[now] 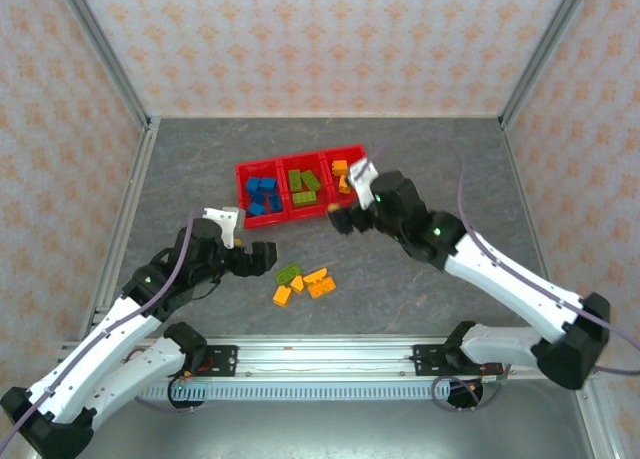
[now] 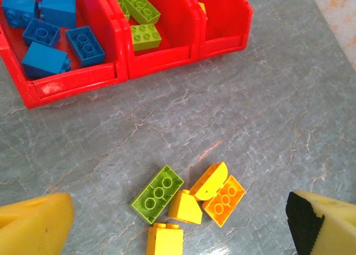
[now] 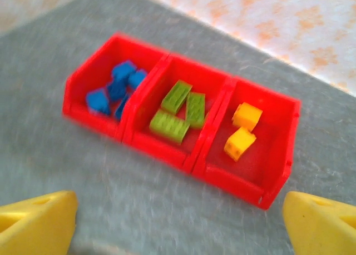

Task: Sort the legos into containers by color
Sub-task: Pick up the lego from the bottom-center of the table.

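My right gripper keeps moving, open, to the upside-down orange-yellow brick's outer end, which lies free toward it, until my fingers are on both sides of the brick [image 1: 321, 288].
The red containers [image 1: 240, 184] stand in a row at mid-table. Blue legos [image 2: 44, 27] fill the left bin, green ones [image 3: 181, 110] the middle, and two orange-yellow ones [image 3: 242, 130] the right. A loose green brick [image 2: 157, 193] and several orange-yellow bricks [image 2: 224, 200] lie clustered on the table in front. My left gripper [image 1: 262, 257] hangs open and empty just left of that cluster [image 1: 305, 281], its yellow fingers [image 2: 33, 224] wide apart. My right gripper [image 1: 345, 219] is open and empty by the near corner of the right bin. The right wrist view is blurred.
Grey marbled tabletop [image 1: 420, 169] surrounds the tray, bounded by patterned walls with metal frame posts [image 1: 105, 59]. The two arm bases sit on a rail [image 1: 320, 359] along the near edge.
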You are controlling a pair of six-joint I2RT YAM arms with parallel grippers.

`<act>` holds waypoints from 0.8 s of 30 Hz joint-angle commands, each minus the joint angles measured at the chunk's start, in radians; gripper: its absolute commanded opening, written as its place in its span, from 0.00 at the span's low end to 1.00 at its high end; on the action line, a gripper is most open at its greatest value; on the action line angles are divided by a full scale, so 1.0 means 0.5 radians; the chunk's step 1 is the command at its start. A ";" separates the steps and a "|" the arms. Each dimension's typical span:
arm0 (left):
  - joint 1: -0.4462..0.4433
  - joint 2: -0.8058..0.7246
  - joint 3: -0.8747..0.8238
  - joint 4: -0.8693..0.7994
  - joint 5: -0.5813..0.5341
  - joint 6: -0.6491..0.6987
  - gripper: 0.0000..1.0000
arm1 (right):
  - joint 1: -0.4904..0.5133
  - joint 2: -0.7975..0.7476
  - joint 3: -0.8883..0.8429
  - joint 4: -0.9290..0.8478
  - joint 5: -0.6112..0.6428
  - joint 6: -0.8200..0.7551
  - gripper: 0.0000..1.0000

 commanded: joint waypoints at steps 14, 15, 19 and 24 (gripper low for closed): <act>-0.015 -0.194 -0.077 0.133 -0.052 -0.029 0.99 | 0.289 -0.141 -0.775 0.100 -0.318 -0.986 0.95; -0.015 -0.190 -0.079 0.137 -0.036 -0.024 0.99 | 0.301 -0.109 -0.792 0.145 -0.315 -1.005 0.96; -0.015 -0.169 -0.080 0.123 -0.070 -0.034 0.99 | 0.322 0.012 -0.873 0.348 -0.275 -1.090 0.96; -0.015 -0.188 -0.085 0.122 -0.085 -0.041 0.99 | 0.321 0.222 -0.809 0.397 -0.306 -1.076 0.94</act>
